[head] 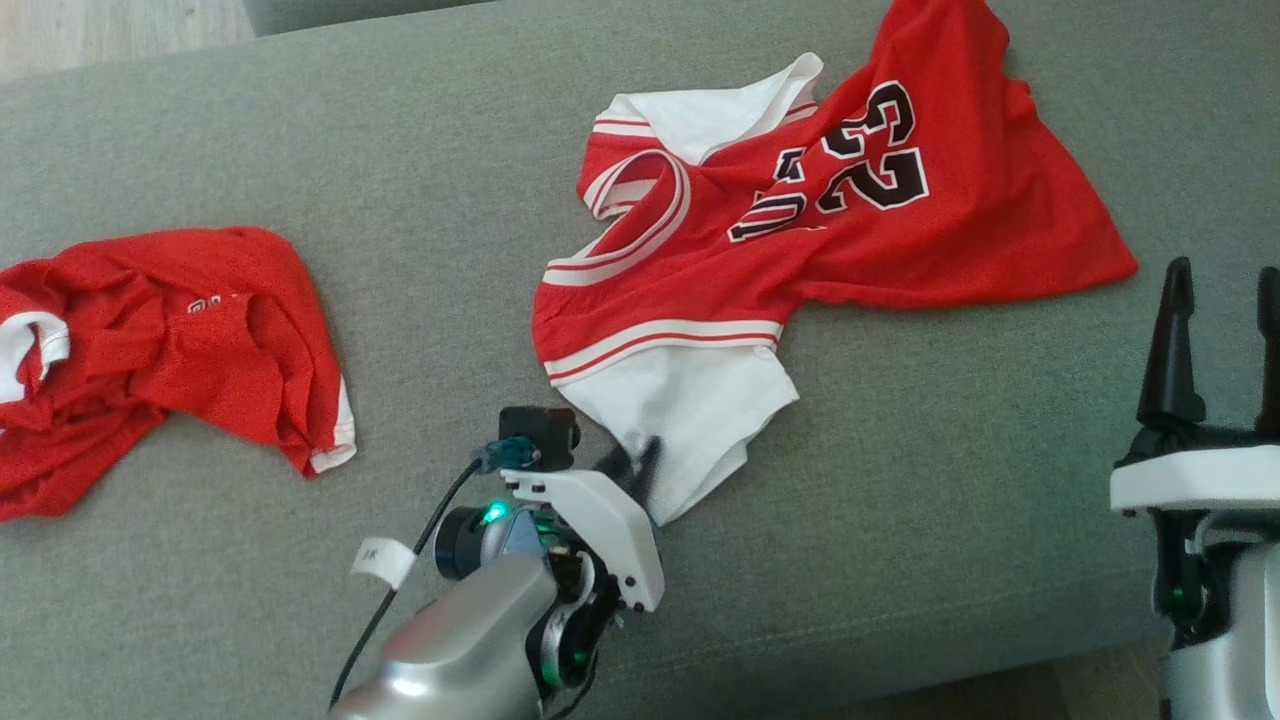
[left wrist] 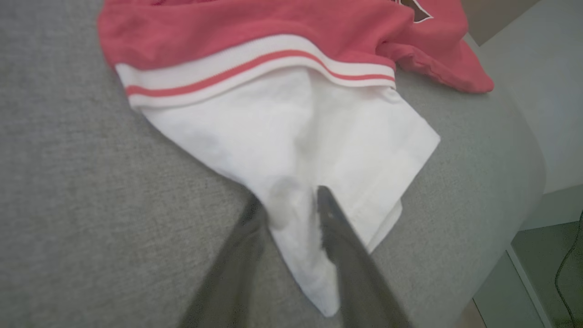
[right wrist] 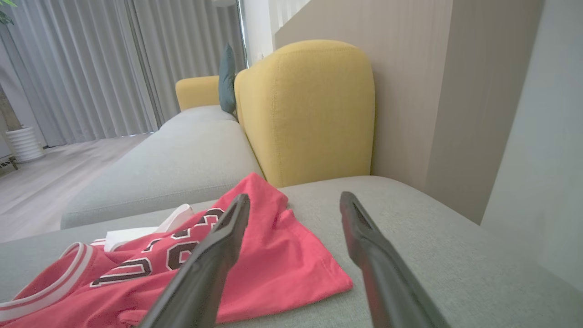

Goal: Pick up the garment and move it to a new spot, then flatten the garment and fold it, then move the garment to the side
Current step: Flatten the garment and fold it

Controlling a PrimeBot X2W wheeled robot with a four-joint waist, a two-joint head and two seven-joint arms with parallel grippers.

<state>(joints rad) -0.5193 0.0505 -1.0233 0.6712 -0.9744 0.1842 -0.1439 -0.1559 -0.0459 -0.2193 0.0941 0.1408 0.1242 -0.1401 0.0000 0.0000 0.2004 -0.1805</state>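
Note:
The lettering is bunched up in creases, so the red jersey will spread out flat and show hidden letters when I pull its near bottom corner.
The garment is a red jersey with a black "23", striped trim and white sleeves, lying rumpled on the grey sofa seat. My left gripper reaches the near white sleeve. In the left wrist view its blurred fingers stand a little apart on either side of a raised fold of that sleeve, with cloth between them at the gripper's tip. My right gripper stands open to the right of the jersey's hem, above the seat. In the right wrist view that gripper points over the jersey with nothing between its fingers.
A second red garment lies crumpled at the far left of the seat. The sofa's front edge runs just below both arms. A yellow cushion stands at the seat's far end beside a wall, and wooden floor lies beyond.

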